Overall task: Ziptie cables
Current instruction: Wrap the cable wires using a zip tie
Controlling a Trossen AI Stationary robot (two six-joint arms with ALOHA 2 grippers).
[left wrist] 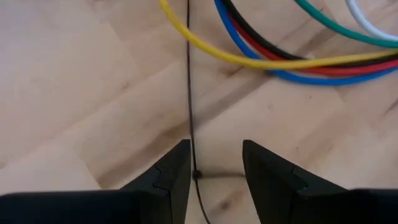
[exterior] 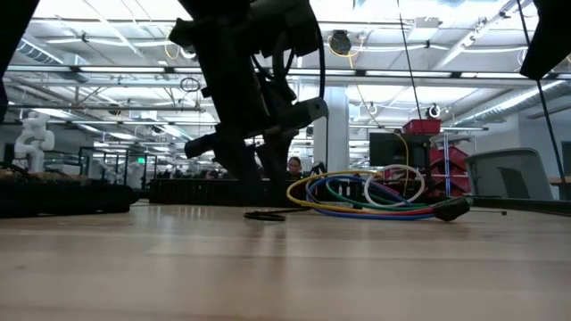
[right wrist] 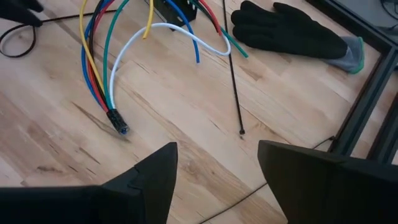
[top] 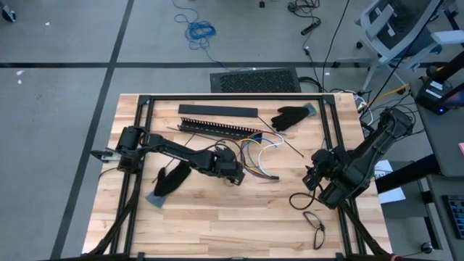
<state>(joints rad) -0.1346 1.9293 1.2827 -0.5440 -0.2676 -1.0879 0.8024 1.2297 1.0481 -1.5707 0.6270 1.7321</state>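
Note:
I expect the thin black ziptie point(left wrist: 193, 146) to stick out stiffly from my left gripper when I lift it, because it runs almost straight across the wood point(left wrist: 189, 81).
The cables point(top: 255, 151) lie in coloured arcs on the wooden table, right of middle, and show in the low view point(exterior: 375, 198). Their joined end point(right wrist: 117, 122) rests on the wood. My left gripper point(top: 233, 174) hangs open just left of them, pointing steeply down. A thin black ziptie point(left wrist: 188, 74) on the table passes between its fingers point(left wrist: 214, 149), close to one of them. My right gripper point(top: 313, 177) waits open above the table's right side point(right wrist: 217, 149). A second straight ziptie point(right wrist: 233, 68) lies on the wood beyond it. My left gripper stands astride the thin black ziptie, which runs along the table right beside the inner edge of one finger point(left wrist: 177, 168). I cannot tell whether that finger touches the strip.
A long black slotted bar point(top: 217, 128) and a flat black bar point(top: 217, 110) lie at the far side. One black glove point(top: 290, 116) lies at the far right, another point(top: 172, 180) beside my left arm. Black loops point(top: 315, 221) lie near right. A black frame point(top: 330, 123) borders the table.

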